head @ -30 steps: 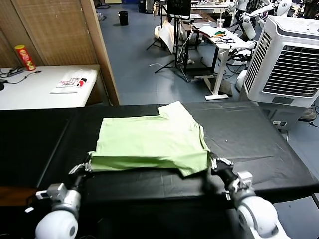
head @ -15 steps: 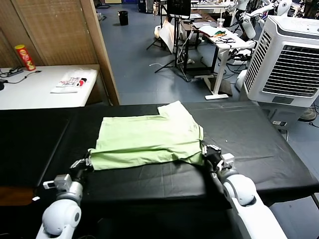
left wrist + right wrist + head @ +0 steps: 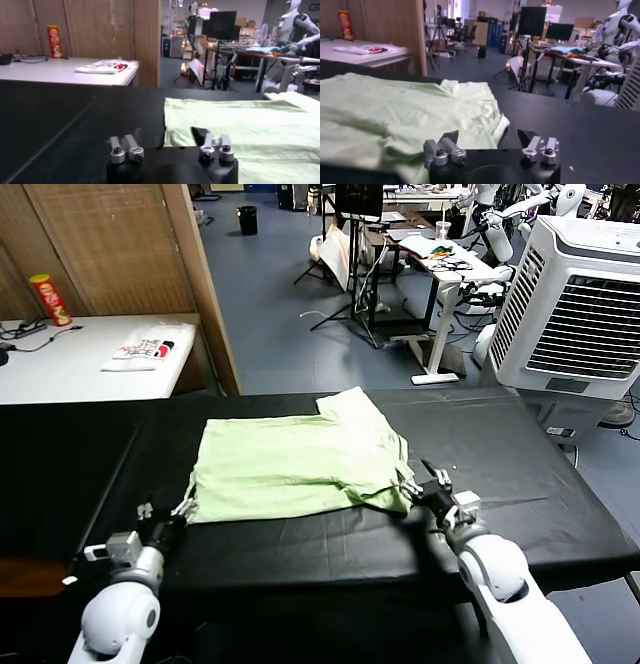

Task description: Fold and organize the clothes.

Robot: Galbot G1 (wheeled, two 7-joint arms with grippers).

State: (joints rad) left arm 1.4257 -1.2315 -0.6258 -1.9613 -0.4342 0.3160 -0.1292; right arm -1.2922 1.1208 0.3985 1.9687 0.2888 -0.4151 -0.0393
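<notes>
My right gripper should take the rumpled near corner (image 3: 396, 501) and help my left gripper pull the shirt closer, because the shirt's far end (image 3: 351, 399) is at the table's far edge.
The clothes, one pale green shirt (image 3: 300, 464), lie folded on the black table (image 3: 520, 454). My left gripper (image 3: 166, 512) stands open at the shirt's near left corner, just off the cloth. In the left wrist view the shirt (image 3: 240, 125) spreads ahead of the open left gripper (image 3: 167, 139), which holds nothing. My right gripper (image 3: 420, 482) is open at the near right corner. The right wrist view has the shirt's (image 3: 395, 110) rumpled corner dropping between the fingers of the open right gripper (image 3: 488, 136), ungripped.
A white side table (image 3: 60, 369) at the far left carries a red can (image 3: 48, 299) and a white printed packet (image 3: 145, 347). A wooden partition (image 3: 130, 244) rises behind it. A white air cooler (image 3: 580, 304) stands at the far right.
Both grippers carried the shirt's near edge forward, then opened above the table and let it drop. The lifted hem is now still dropping, rumpled.
</notes>
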